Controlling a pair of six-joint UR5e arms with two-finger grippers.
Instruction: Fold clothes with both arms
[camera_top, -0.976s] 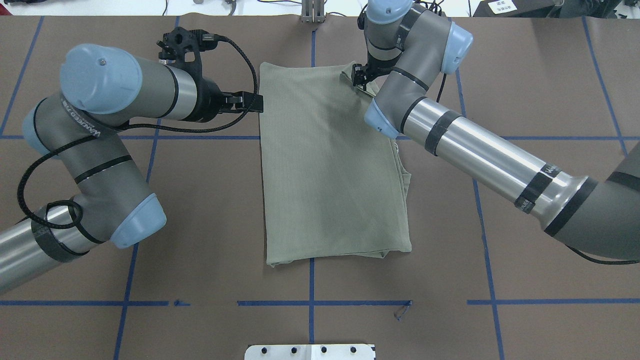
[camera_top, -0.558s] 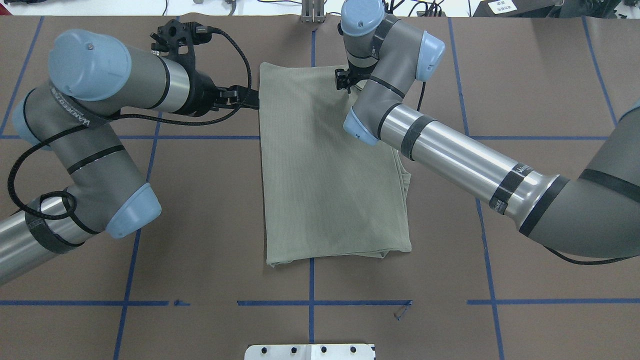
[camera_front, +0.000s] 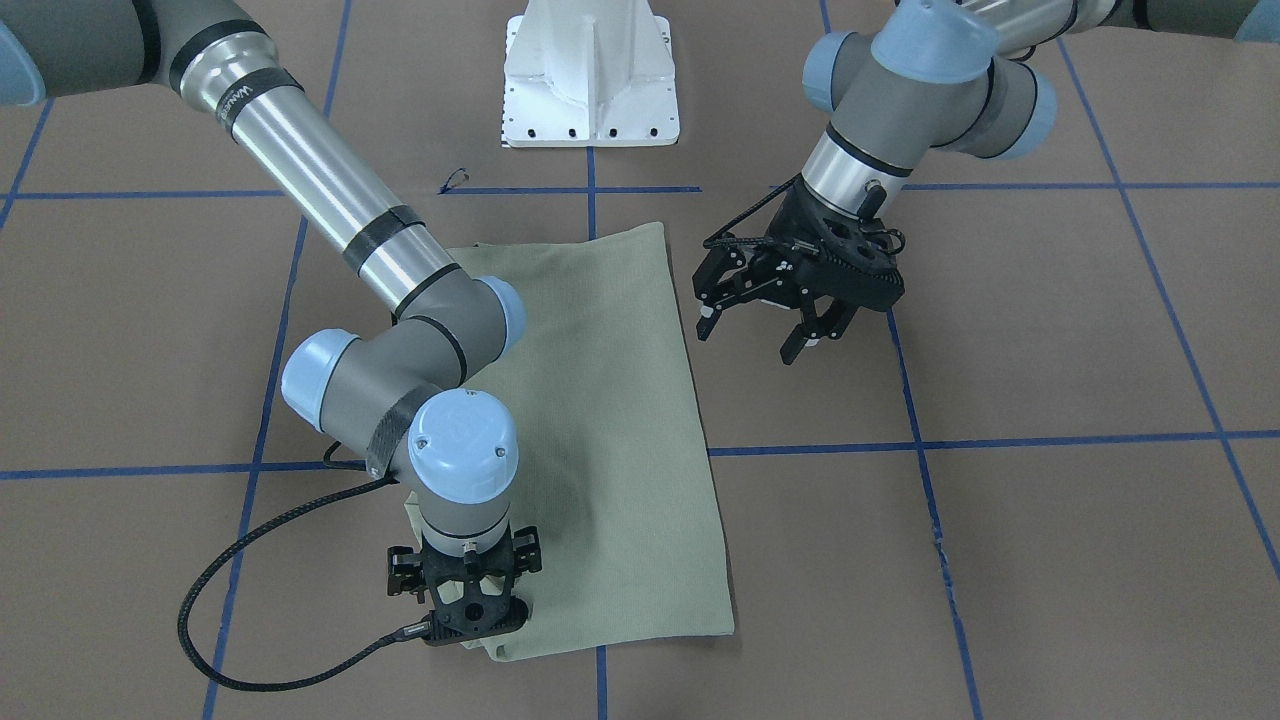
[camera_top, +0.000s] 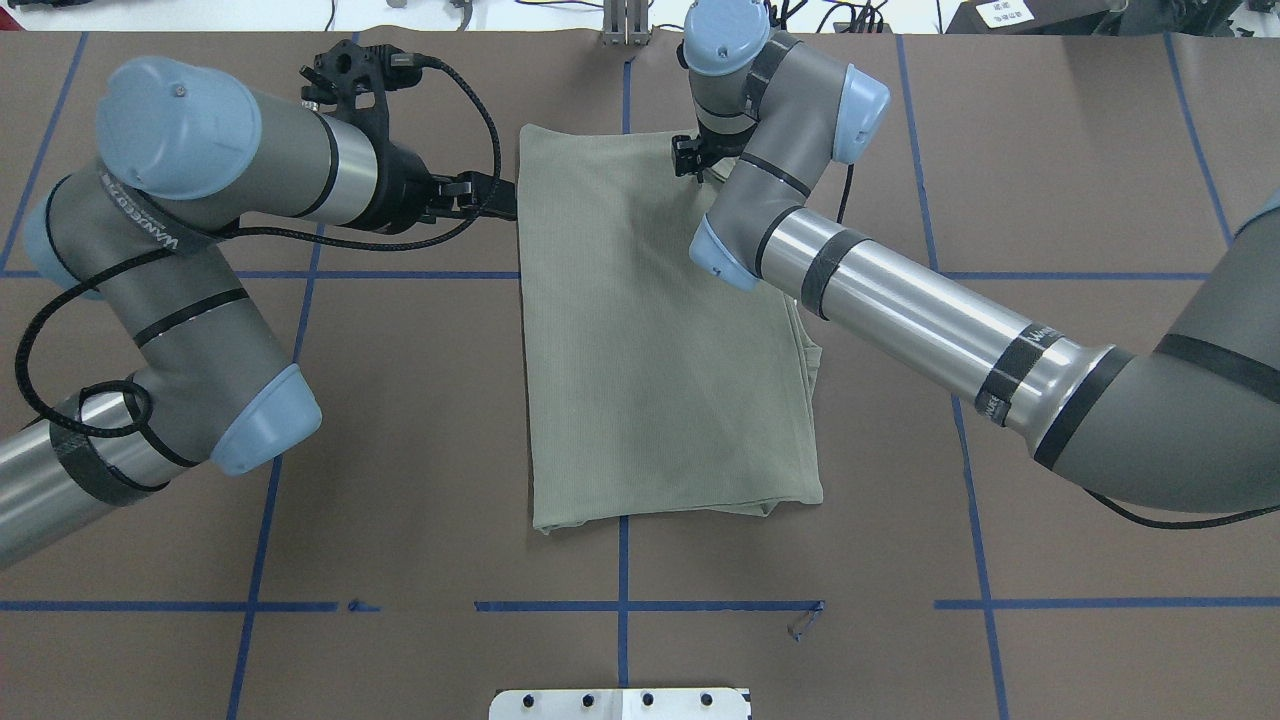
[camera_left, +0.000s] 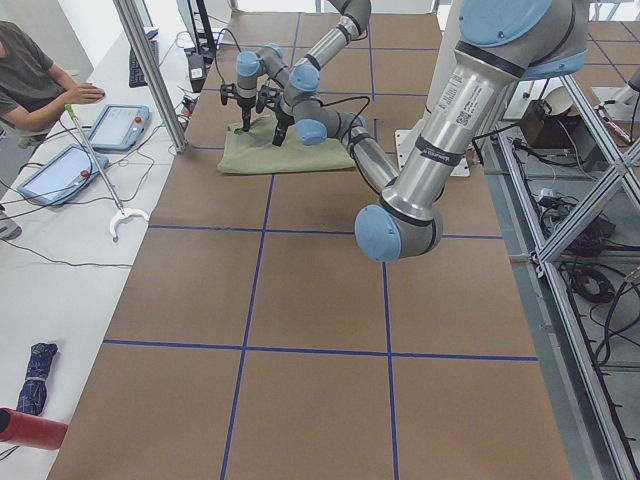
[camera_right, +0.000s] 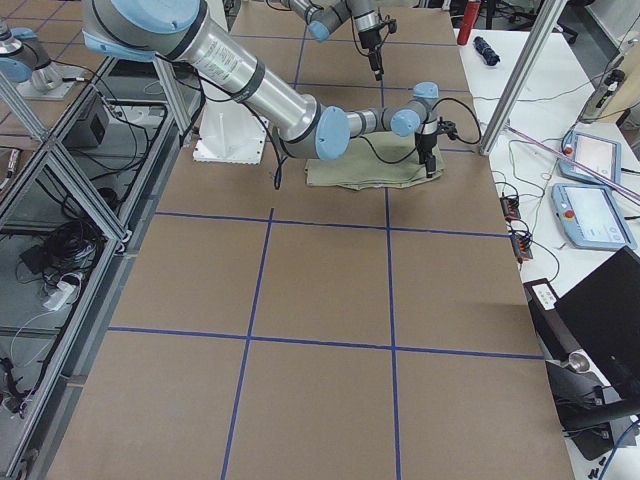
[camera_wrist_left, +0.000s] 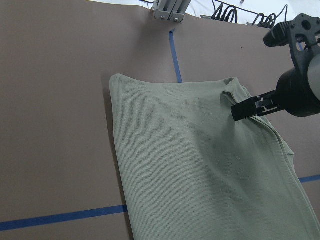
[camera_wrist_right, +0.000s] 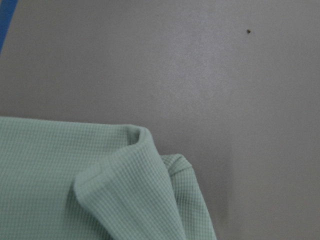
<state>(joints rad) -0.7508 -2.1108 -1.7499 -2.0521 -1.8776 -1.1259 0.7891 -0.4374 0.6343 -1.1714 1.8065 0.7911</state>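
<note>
My gripper will drag the pale sage-green shirt (camera_front: 600, 480) along with its folds together when I pull its near corners, because the layered edges (camera_wrist_left: 276, 134) lie stacked along the shirt's side.
The pale sage-green shirt (camera_top: 650, 340) lies folded into a long rectangle in the middle of the table, with layered edges along its right side. It also shows in the front view (camera_front: 620, 420). My right gripper (camera_top: 688, 160) points down on the shirt's far right corner. In the left wrist view its open fingers (camera_wrist_left: 240, 111) are just above the bunched corner. The right wrist view shows that corner curled up (camera_wrist_right: 130, 150). My left gripper (camera_front: 750, 335) is open and empty, hovering beside the shirt's far left edge (camera_top: 500, 197).
The white pedestal base (camera_front: 590, 80) stands at the near edge. A metal post (camera_top: 625, 25) stands at the far edge behind the shirt. Blue tape lines cross the brown table. An operator (camera_left: 30, 70) and tablets are at the side table.
My right gripper has moved left along the shirt's far edge. My left arm has drawn back a little. My left arm has stayed nearly still over the last half second, while my right gripper is still moving slowly.
</note>
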